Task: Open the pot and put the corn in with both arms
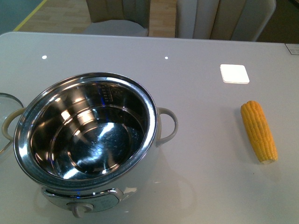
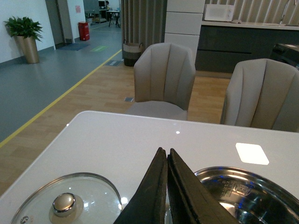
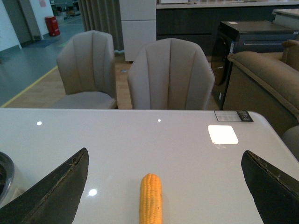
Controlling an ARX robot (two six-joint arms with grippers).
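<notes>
The corn (image 1: pixel 259 132) will lie down whole below the pot's rim when I put it in, because it is shorter than the pot's wide opening (image 1: pixel 86 131).
The pot (image 1: pixel 86 133) stands open on the left of the white table, steel inside empty, cream handles at each side, knob at the front. Its glass lid (image 2: pixel 65 203) lies on the table to the pot's left; only its edge (image 1: pixel 5 100) shows in the front view. The corn (image 1: pixel 259 131) lies on the table at the right, apart from the pot. My left gripper (image 2: pixel 166 151) is shut and empty, held back short of the lid and the pot (image 2: pixel 247 175). My right gripper (image 3: pixel 166 158) is wide open, with the corn (image 3: pixel 151 198) lying on the table ahead, beyond its fingers, untouched. Neither arm shows in the front view.
Beige chairs (image 1: pixel 224 18) stand behind the table's far edge. A bright square light reflection (image 1: pixel 234 73) sits on the table beyond the corn. A small label (image 3: pixel 233 115) lies near the far right corner. A sofa (image 3: pixel 266 79) stands off to the right.
</notes>
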